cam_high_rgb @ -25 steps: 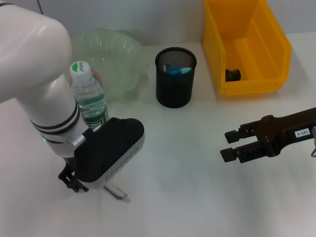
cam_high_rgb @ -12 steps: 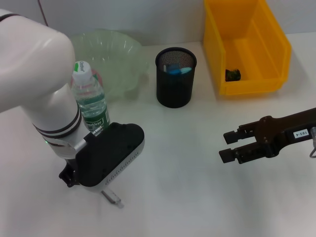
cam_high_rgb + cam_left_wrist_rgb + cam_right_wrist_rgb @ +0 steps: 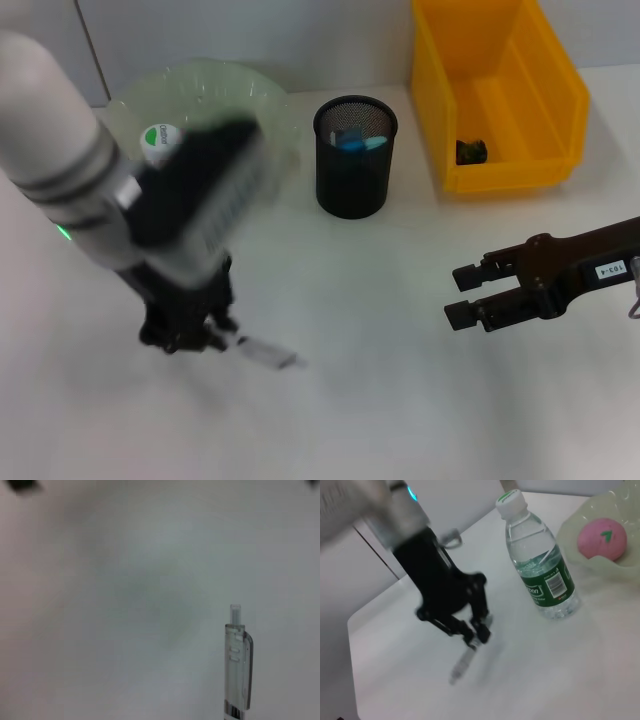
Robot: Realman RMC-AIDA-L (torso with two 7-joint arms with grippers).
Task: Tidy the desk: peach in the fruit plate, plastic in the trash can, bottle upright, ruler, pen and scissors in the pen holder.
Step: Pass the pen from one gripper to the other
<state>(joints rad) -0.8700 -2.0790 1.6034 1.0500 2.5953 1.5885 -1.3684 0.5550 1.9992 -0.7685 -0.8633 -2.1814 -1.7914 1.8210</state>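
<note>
The robot's left gripper holds the pen (image 3: 268,352) slanting down, but the pen holder (image 3: 355,125) opens upward, so it should turn the pen upright and pass it to the right gripper.
My left gripper (image 3: 205,330) is shut on one end of a clear pen (image 3: 264,352), which sticks out to the right at the front left of the table. From the right wrist, the left gripper (image 3: 476,631) pinches the pen (image 3: 464,662), which slants down toward the table. The left wrist view shows only the pen (image 3: 239,660) over bare white table. The bottle (image 3: 540,575) stands upright; my arm hides all but its white cap (image 3: 155,137). A pink peach (image 3: 601,537) lies in the green fruit plate (image 3: 210,85). My right gripper (image 3: 462,294) hangs open and idle at the right.
The black mesh pen holder (image 3: 355,155) stands at centre back with blue items inside. The yellow trash can (image 3: 500,90) at the back right holds a small dark object (image 3: 472,151). White table lies between the two grippers.
My left arm has swung and risen, carrying the pen up and to the right. The bottle is now mostly hidden behind it. The right arm has not moved.
</note>
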